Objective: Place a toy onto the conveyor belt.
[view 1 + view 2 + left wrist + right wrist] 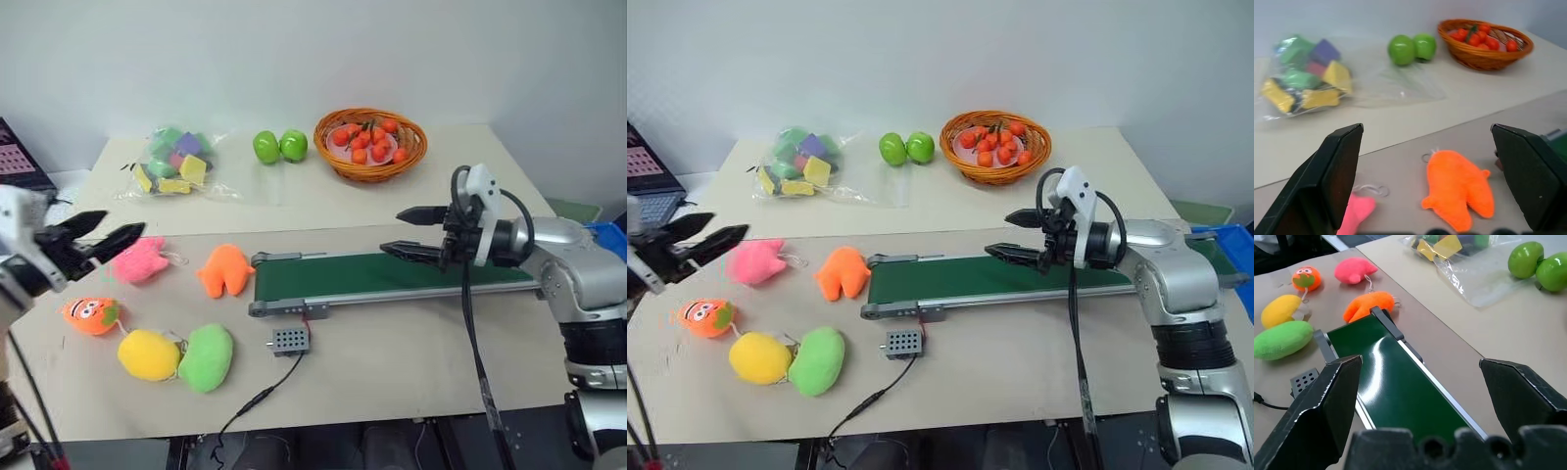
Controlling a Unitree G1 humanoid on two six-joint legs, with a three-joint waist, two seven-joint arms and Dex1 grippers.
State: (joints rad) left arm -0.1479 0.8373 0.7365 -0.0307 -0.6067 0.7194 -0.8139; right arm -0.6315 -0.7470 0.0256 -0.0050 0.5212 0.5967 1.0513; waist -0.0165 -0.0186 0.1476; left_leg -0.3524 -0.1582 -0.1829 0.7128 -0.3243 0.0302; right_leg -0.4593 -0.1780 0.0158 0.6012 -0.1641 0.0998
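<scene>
The toy has a rounded plush body (97,322), so its cartoon face (88,311) will fold inward when the robot's left gripper pinches it and lifts it.
The toy (91,314), a small round orange plush with a cartoon face, lies near the table's left front; the right wrist view also catches the toy (1306,278). The conveyor belt (392,274), dark green in a grey frame, runs across the middle of the table. My left gripper (116,227) hovers open and empty at the far left, above and behind the toy, beside a pink plush (140,259). My right gripper (394,231) is open and empty over the right half of the belt, pointing left along it.
A larger faceless orange plush (225,269) lies at the belt's left end. Yellow (149,354) and green (207,357) plushes lie in front. A grey box (291,340) trails a cable. At the back are a fruit basket (370,166), green apples (279,146) and a bag of blocks (174,162).
</scene>
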